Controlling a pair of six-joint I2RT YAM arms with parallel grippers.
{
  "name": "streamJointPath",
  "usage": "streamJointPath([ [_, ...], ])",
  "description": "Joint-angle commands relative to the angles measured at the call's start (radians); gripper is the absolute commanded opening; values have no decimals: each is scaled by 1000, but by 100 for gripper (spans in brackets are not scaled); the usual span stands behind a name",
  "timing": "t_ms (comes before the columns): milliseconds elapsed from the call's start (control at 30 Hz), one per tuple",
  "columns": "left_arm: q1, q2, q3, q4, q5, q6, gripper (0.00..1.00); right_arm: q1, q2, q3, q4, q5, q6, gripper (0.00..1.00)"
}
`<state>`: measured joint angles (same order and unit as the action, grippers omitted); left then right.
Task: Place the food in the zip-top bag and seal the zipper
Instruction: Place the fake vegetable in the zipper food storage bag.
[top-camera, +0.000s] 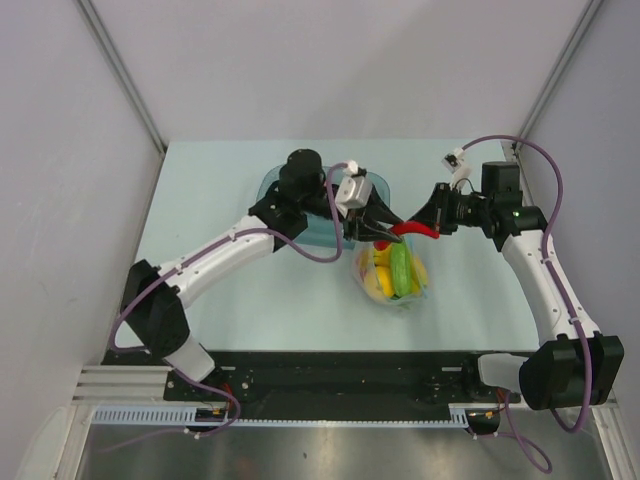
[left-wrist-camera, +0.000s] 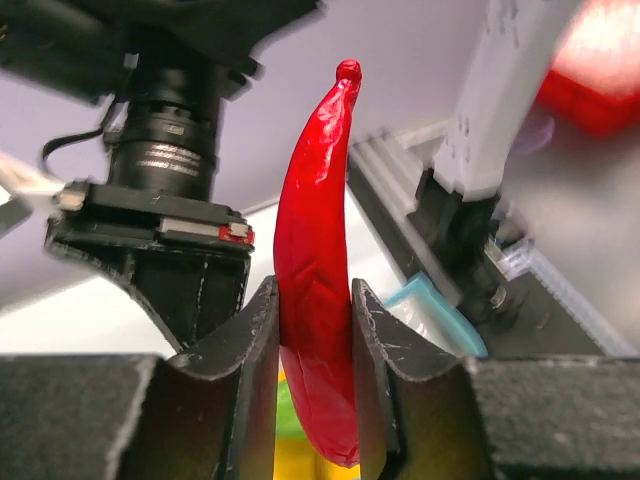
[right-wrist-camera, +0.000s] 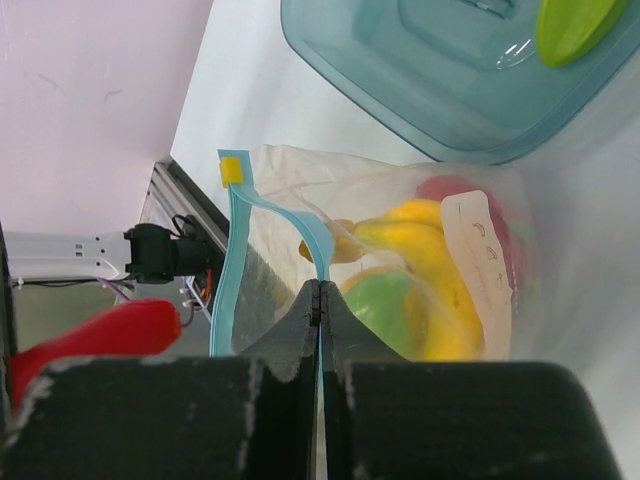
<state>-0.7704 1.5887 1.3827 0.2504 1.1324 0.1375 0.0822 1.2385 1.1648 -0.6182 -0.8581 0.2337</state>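
Observation:
The red chili is above the blue zipper strip (right-wrist-camera: 316, 238) that my right gripper holds open, so my left gripper should keep lowering the chili until it enters the bag (top-camera: 392, 272).
My left gripper (top-camera: 378, 228) is shut on the red chili (top-camera: 415, 229) and holds it above the mouth of the clear zip-top bag (top-camera: 420, 290). In the left wrist view the chili (left-wrist-camera: 320, 200) stands pinched between the fingers of that gripper (left-wrist-camera: 312, 300). My right gripper (right-wrist-camera: 320, 290) is shut on the bag's blue zipper strip (right-wrist-camera: 232, 260) and holds the mouth open; it shows in the top view (top-camera: 430, 220). Inside the bag (right-wrist-camera: 300, 170) lie a yellow banana (right-wrist-camera: 430, 250), a green vegetable (right-wrist-camera: 385, 305) and a red piece (right-wrist-camera: 450, 188). The chili's end shows at the lower left of the right wrist view (right-wrist-camera: 90, 340).
The translucent blue-green tray (top-camera: 285, 215) lies behind the bag, partly under my left wrist; it also shows in the right wrist view (right-wrist-camera: 440, 70). A green starfruit piece (right-wrist-camera: 575, 25) rests on it. Grey walls close in the table on three sides.

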Motion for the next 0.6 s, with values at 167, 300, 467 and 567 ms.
streamJointPath([
  [167, -29, 223, 498, -1233, 51, 1231, 3, 2, -24, 22, 3, -41, -57, 0],
  [300, -29, 326, 645, -1479, -25, 1379, 6, 1, -24, 24, 0, -45, -62, 0],
  [467, -27, 349, 639, -1528, -51, 1442, 8, 2, -22, 32, -17, -50, -82, 0],
  [567, -29, 353, 644, -1585, -81, 1505, 14, 1, -20, 35, -20, -48, -86, 0],
])
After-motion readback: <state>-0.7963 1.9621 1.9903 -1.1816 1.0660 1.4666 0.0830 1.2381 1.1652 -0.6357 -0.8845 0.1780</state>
